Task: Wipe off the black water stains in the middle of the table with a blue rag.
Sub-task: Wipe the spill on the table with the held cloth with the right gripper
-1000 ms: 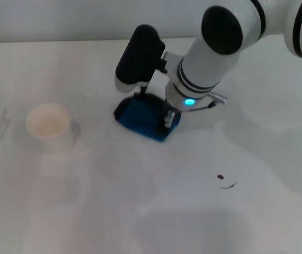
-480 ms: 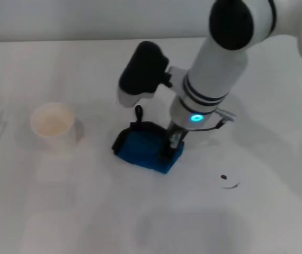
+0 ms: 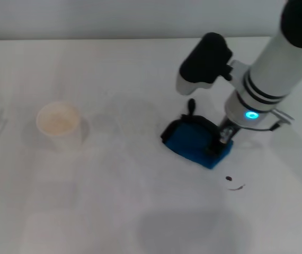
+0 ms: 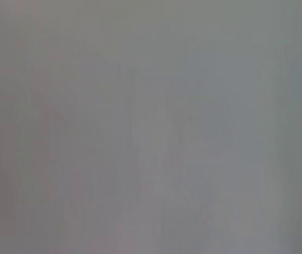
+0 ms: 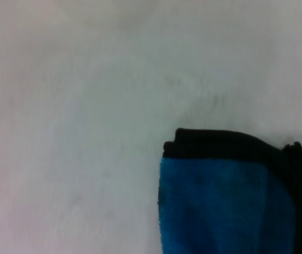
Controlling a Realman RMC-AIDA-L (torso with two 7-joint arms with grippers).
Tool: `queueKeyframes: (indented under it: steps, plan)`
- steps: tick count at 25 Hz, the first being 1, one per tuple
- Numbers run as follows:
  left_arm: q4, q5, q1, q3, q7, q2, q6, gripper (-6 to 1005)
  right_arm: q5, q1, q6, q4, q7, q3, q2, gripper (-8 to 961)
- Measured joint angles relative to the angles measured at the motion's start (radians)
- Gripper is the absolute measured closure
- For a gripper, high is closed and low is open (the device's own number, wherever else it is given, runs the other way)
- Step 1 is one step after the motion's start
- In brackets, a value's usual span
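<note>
The black water stains are just beyond the blue rag's near corner (image 3: 211, 166). I should therefore wipe the rag back over the stains (image 3: 234, 184) with my right gripper.
The blue rag (image 3: 193, 144), folded with black edging and a small black loop, lies on the white table (image 3: 114, 201) right of centre. My right gripper (image 3: 222, 141) comes down from the upper right and is shut on the rag's right end, pressing it onto the tabletop. The black water stains (image 3: 234, 183) show as a tiny dark dot and a thin streak just in front of the rag's right corner, a short gap away. The right wrist view shows a corner of the blue rag (image 5: 230, 203) on bare table (image 5: 77, 106). The left gripper is out of view.
A white paper cup (image 3: 60, 123) stands upright at the left side of the table. The right arm's black and white links (image 3: 262, 79) hang over the table's back right. The left wrist view shows only plain grey.
My right gripper has dragged the blue rag forward and then to the right across the table, ending close to the small dark dot and streak.
</note>
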Motion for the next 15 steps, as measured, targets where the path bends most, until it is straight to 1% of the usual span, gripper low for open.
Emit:
queueKeyframes:
  steps: [7,12,15]
  plan:
    - [-0.013,0.0,-0.021,0.0,0.0,0.001,-0.008,110,-0.069,-0.108,0.118,-0.164,0.037,0.003,0.002,895]
    - [-0.027,0.0,-0.032,0.0,0.0,0.001,-0.01,110,-0.073,-0.165,0.184,-0.269,0.034,-0.012,0.004,891]
    - [-0.03,0.0,-0.036,0.0,0.0,0.001,-0.011,110,-0.073,-0.19,0.213,-0.322,0.028,-0.038,0.004,889]
